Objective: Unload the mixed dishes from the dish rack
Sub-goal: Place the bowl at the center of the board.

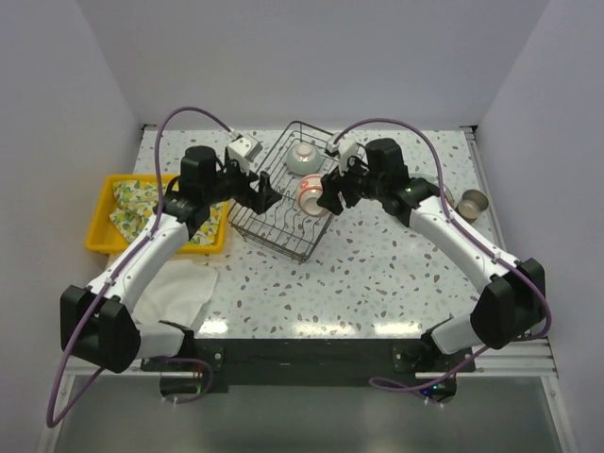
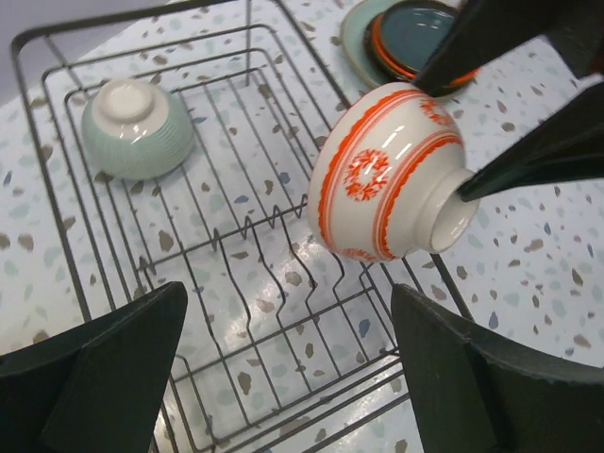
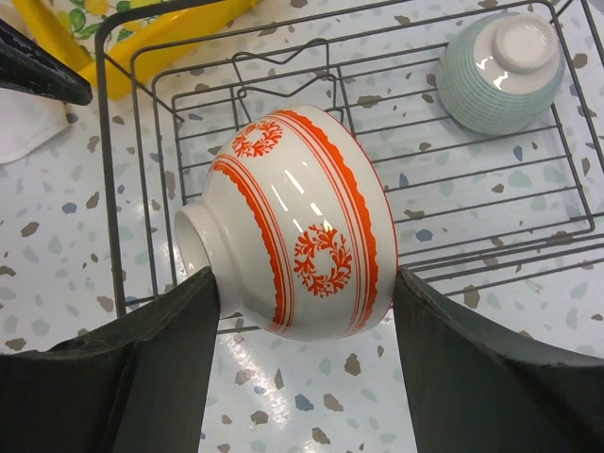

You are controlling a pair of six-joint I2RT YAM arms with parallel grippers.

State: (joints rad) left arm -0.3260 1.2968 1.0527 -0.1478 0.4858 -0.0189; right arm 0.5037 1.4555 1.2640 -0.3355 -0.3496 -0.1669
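The white bowl's foot [image 2: 447, 217] and its rim have my right gripper across them, so my left gripper should grip the bowl by its free rim side [image 2: 323, 236] before it sets the bowl upright.
The black wire dish rack [image 1: 280, 209] sits mid-table. A celadon bowl [image 1: 304, 159] lies upside down in its far corner and also shows in the left wrist view [image 2: 137, 127] and the right wrist view [image 3: 498, 71]. My right gripper [image 3: 307, 288] is shut on a white bowl with red patterns [image 3: 302, 222], one finger at its foot and one at its rim. It holds the bowl on its side over the rack's right edge [image 1: 310, 193]. My left gripper [image 2: 288, 302] is open and empty over the rack's left part. Stacked plates [image 2: 401, 40] lie to the right of the rack, partly hidden under my right arm.
A yellow tray [image 1: 106, 217] holding a yellow-patterned cloth [image 1: 137, 200] stands at the left. A white cloth [image 1: 179, 293] lies at the near left. A beige cup [image 1: 472, 204] stands at the right, near the wall.
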